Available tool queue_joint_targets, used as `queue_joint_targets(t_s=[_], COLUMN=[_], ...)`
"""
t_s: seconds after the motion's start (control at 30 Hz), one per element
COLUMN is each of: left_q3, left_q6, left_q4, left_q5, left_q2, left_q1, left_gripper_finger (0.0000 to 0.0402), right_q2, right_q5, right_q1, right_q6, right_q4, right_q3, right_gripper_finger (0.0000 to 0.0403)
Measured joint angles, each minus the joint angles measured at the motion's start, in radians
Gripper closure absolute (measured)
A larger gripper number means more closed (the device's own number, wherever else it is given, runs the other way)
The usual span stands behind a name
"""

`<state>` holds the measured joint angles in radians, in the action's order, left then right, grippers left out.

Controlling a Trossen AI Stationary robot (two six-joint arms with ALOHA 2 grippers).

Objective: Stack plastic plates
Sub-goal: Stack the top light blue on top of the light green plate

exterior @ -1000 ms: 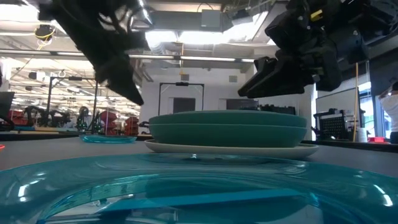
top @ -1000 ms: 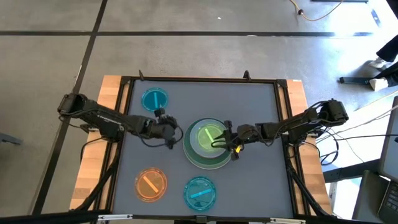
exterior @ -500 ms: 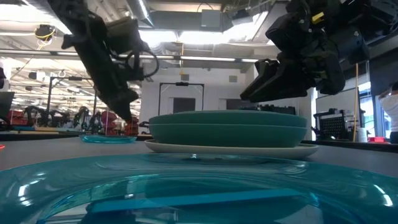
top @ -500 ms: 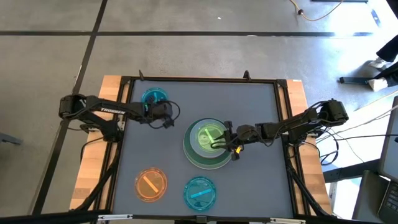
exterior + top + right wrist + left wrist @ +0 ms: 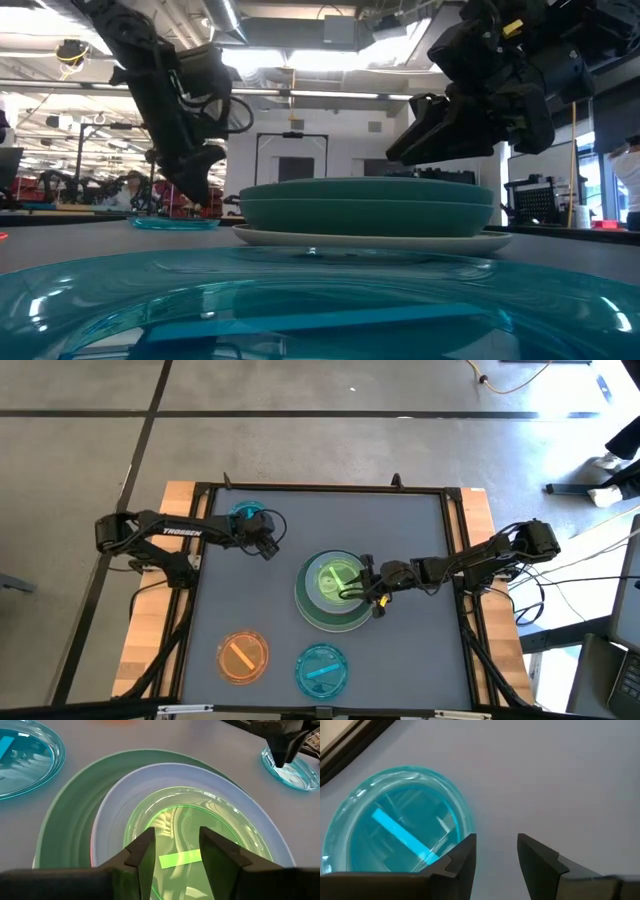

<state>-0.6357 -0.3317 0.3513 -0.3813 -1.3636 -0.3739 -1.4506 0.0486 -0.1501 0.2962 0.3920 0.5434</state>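
My left gripper will tilt the blue plate (image 5: 397, 822) steeply when I lift it, since the gripper waits at one edge (image 5: 469, 827) and the rest reaches far beyond it.
A stack of plates (image 5: 312, 610) stands mid-table: a cream plate (image 5: 370, 238) at the bottom, a large green one (image 5: 70, 805), a lavender one (image 5: 125, 785), and a small translucent green plate (image 5: 200, 820) on top. My right gripper (image 5: 176, 851) hovers open just above that top plate (image 5: 335, 578). My left gripper (image 5: 496, 849) is open, pointing down, beside the edge of the small blue plate (image 5: 395, 840) that lies flat at the table's far left (image 5: 245, 516). The orange plate (image 5: 243, 656) and the teal plate (image 5: 322, 669) lie flat near the near edge.
The teal plate (image 5: 300, 310) fills the low view's foreground. A black frame (image 5: 320, 488) rims the grey table. Bare table lies between the blue plate and the stack, and to the right of the stack under my right arm (image 5: 470, 565).
My left gripper has swung away from the stack's left side toward the table's far left and come down beside the blue plate. My right gripper has stayed over the stack. No plate has moved.
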Motion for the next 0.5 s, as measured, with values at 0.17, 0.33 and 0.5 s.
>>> queue_joint_targets(t_s=[0.17,0.33,0.5], left_q3=[0.0,0.0,0.0], left_q6=[0.0,0.0,0.001], left_q4=[-0.004,-0.004,-0.005], left_q5=[0.001,0.001,0.001], left_q2=[0.0,0.0,-0.023], left_q1=[-0.07,-0.097,-0.097], left_gripper_finger=[0.0265,0.0265,0.0265], right_q2=[0.0,0.0,0.0], right_q5=[0.0,-0.004,-0.004], right_q1=[0.0,0.0,0.0], right_q6=[0.0,0.0,0.001], right_q4=[0.0,0.0,0.0], right_q3=[0.0,0.0,0.0], right_gripper_finger=[0.0258,0.0258,0.0258])
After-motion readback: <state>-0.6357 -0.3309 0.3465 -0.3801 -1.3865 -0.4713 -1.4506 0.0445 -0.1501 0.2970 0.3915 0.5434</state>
